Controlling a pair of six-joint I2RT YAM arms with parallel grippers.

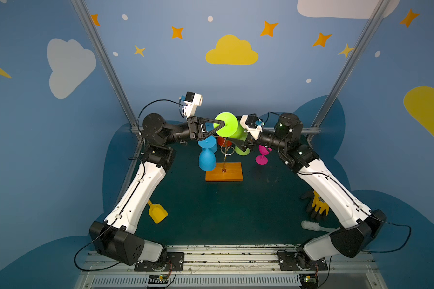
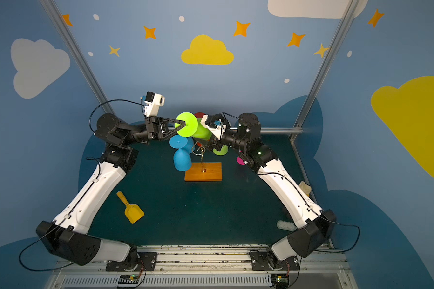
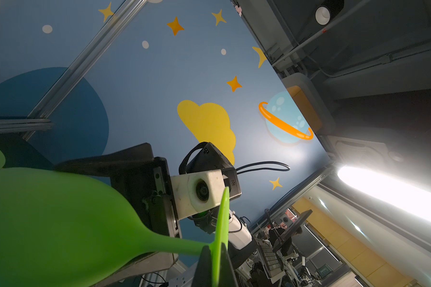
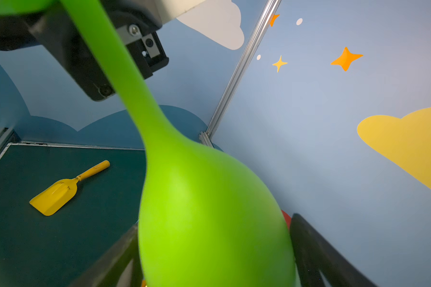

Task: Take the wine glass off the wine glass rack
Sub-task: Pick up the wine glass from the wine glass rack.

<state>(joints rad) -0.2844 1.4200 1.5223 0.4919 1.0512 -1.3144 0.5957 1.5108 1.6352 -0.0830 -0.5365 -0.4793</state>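
With the bowl pointing away (image 1: 238, 130) behind the foot, my right gripper should hold the bowl while my left gripper opens and takes the foot from another side (image 1: 227, 119).
A lime-green wine glass (image 1: 232, 130) (image 2: 191, 126) lies sideways in the air above the wine glass rack (image 1: 224, 172) (image 2: 203, 172), a gold wire stand on a wooden base. My left gripper (image 1: 222, 124) (image 2: 183, 123) (image 3: 218, 263) is shut on the edge of the glass's round foot (image 3: 222, 223). From the other side my right gripper (image 1: 237, 137) (image 2: 206, 136) (image 4: 214, 248) stands open around the bowl (image 4: 209, 223). One of its fingers lies against the bowl. A thin gap shows at the other finger (image 4: 306, 238).
On the rack hang two blue glasses (image 1: 207, 160), a red one (image 1: 223, 141) and another green one (image 1: 242, 150). A pink glass (image 1: 262, 156) sits on the mat by my right arm. A yellow scoop (image 1: 157, 212), gloves (image 1: 317, 205) and a brush (image 1: 311, 225) lie nearer the front.
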